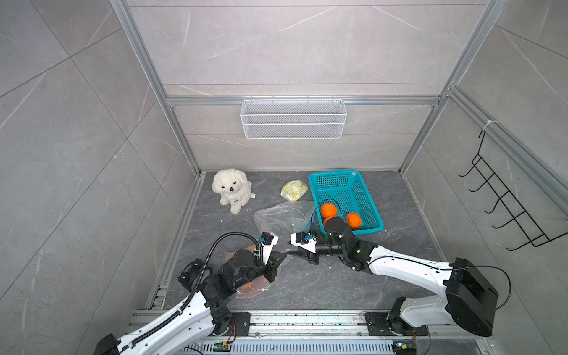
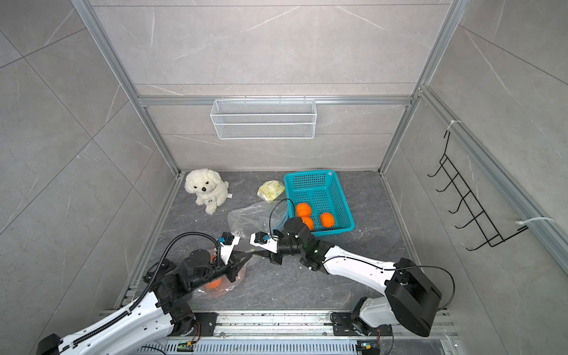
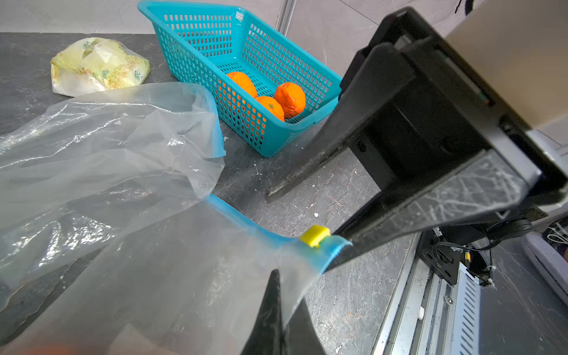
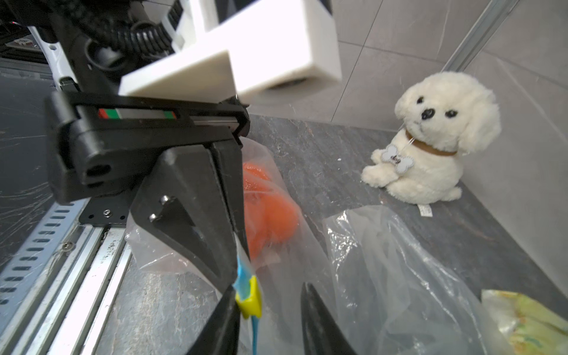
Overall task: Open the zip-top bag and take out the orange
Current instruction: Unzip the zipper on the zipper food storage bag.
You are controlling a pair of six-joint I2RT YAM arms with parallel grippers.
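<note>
The robot's left gripper is pinching the bag next to the yellow slider (image 3: 314,236), so the right gripper should hold the slider while the left gripper takes hold of the bag again at the part farther away.
The clear zip-top bag (image 1: 261,287) lies under my left arm, with oranges inside it; these oranges also show in a top view (image 2: 213,283). My left gripper (image 3: 278,310) is shut on the bag's corner, just below the blue zip strip (image 3: 246,219). The yellow slider (image 3: 315,236) sits at that end of the strip. My right gripper (image 4: 267,310) faces the left one and is open, and the slider (image 4: 250,302) rests against one finger inside the gap. In both top views the two gripper tips nearly meet, left (image 1: 282,253) and right (image 1: 293,251).
A second, empty clear bag (image 1: 282,216) lies crumpled beside a teal basket (image 1: 335,174) that holds three oranges (image 1: 328,210). A yellow-green packet (image 1: 293,190) and a white plush dog (image 1: 232,189) sit at the back. A wire shelf (image 1: 293,120) hangs on the rear wall.
</note>
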